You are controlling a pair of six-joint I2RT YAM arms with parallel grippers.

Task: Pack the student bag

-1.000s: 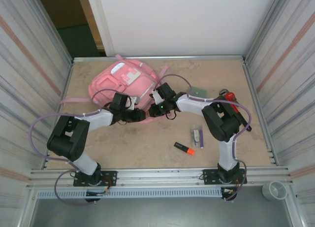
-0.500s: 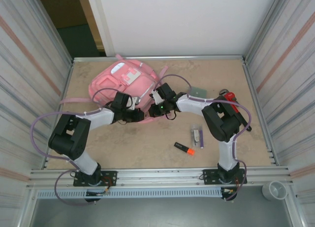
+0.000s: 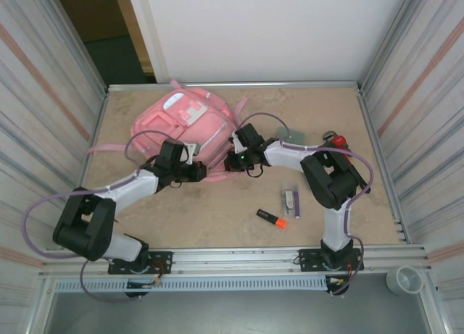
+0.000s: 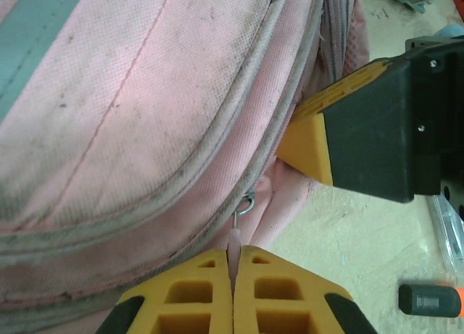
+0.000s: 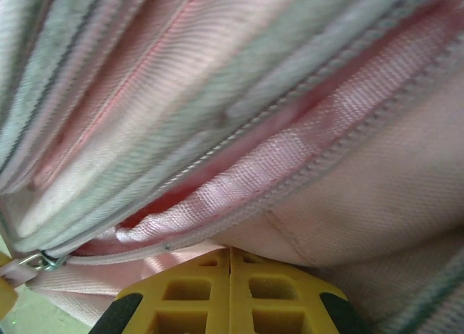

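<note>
I keep pulling the zip pull with my left gripper along the bag's near edge [image 4: 80, 298] until the zip ends, as the zip lies open [image 5: 239, 164] behind the pull.
The student bag [image 3: 185, 120], a pink backpack, lies flat at the back left of the table. At its near right edge my left gripper [image 3: 205, 172] is shut on the small pink zip pull [image 4: 234, 241], pinched between the yellow fingertips of the left gripper [image 4: 234, 256]; the metal slider ring [image 4: 248, 203] sits just above. My right gripper [image 3: 230, 160] meets the same edge from the right. In its wrist view the right gripper [image 5: 230, 251] is shut, tips pressed against the bag's pink fabric [image 5: 326, 182], with no fabric visible between them. A partly open zip seam [image 5: 217, 167] runs above.
An orange highlighter [image 3: 272, 219] and a clear case [image 3: 291, 200] lie right of centre. A grey-green object [image 3: 292, 135] and a red object [image 3: 337, 140] sit further back right. Pink straps [image 3: 109, 147] trail left of the bag. Metal walls enclose the table.
My left gripper has closed onto the zip pull, and the left arm's elbow has dropped toward the near left. The right gripper has shut fully and shifted slightly right.
</note>
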